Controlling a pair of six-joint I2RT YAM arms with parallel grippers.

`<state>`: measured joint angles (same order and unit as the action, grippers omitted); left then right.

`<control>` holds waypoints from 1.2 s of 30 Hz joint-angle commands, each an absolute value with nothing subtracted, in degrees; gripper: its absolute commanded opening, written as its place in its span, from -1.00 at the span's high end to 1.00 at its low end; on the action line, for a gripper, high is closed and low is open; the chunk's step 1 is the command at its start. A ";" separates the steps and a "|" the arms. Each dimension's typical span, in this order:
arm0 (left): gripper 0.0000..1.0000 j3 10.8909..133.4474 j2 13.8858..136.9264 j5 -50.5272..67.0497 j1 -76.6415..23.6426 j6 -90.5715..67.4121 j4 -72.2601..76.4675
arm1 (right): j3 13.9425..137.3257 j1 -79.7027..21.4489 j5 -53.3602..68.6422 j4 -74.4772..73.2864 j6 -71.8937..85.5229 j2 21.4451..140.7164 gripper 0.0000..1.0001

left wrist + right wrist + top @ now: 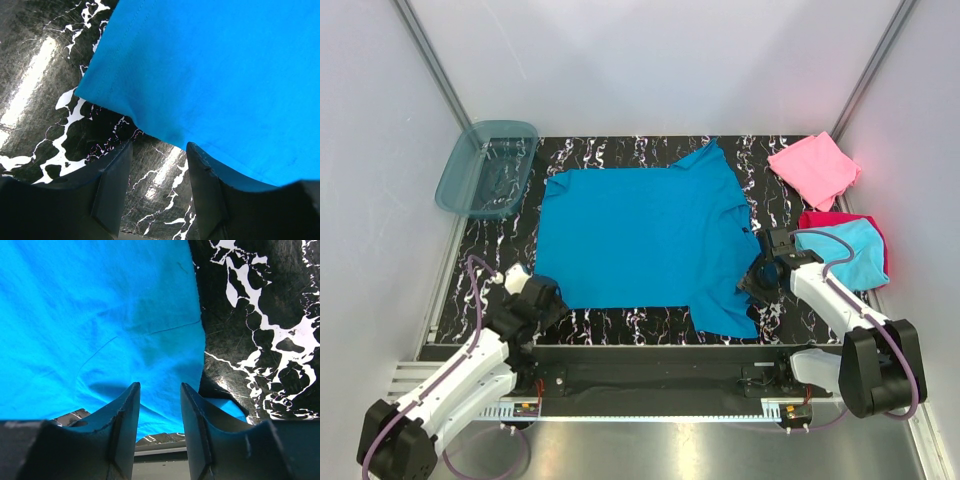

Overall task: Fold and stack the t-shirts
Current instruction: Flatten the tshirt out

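The robot's right gripper is over the sleeve's flat cloth (726,303), inward of the shirt's outer edge, so it should move back and pinch that outer edge (201,374) before folding.
A large teal-blue t-shirt (640,235) lies spread flat on the black marbled table (780,160). My left gripper (545,297) is open at the shirt's near left corner (100,95), its jaws over bare table just short of the hem. My right gripper (757,281) is open over the shirt's near right sleeve (125,340), with cloth between and under its jaws. A folded pink shirt (814,167) lies at the far right. A folded cyan shirt (852,252) lies on a magenta-red one (818,220) at the right edge.
A translucent blue plastic tub (487,168) stands at the far left corner. White walls close in the table on three sides. A metal rail (650,410) with the arm bases runs along the near edge.
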<state>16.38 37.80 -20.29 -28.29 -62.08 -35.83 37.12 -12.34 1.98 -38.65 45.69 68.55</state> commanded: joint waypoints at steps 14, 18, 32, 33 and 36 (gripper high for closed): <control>-0.09 15.92 36.57 -20.40 -24.44 -57.50 -27.96 | 36.92 -6.68 -2.11 -40.52 45.53 63.29 0.04; -0.10 12.31 31.30 -13.12 -20.84 -52.66 -22.16 | 35.34 -3.35 -0.36 -39.64 44.12 59.68 0.04; -0.11 8.53 30.85 -5.89 -15.21 -53.17 -20.48 | 22.86 2.81 15.82 -25.93 50.71 54.06 0.00; -0.11 8.61 31.37 -5.71 -15.03 -53.09 -20.39 | 22.85 2.81 15.47 -26.01 50.80 53.70 0.00; -0.12 9.05 33.04 -5.62 -14.85 -52.74 -20.22 | 23.29 2.99 15.21 -26.45 50.54 54.40 0.00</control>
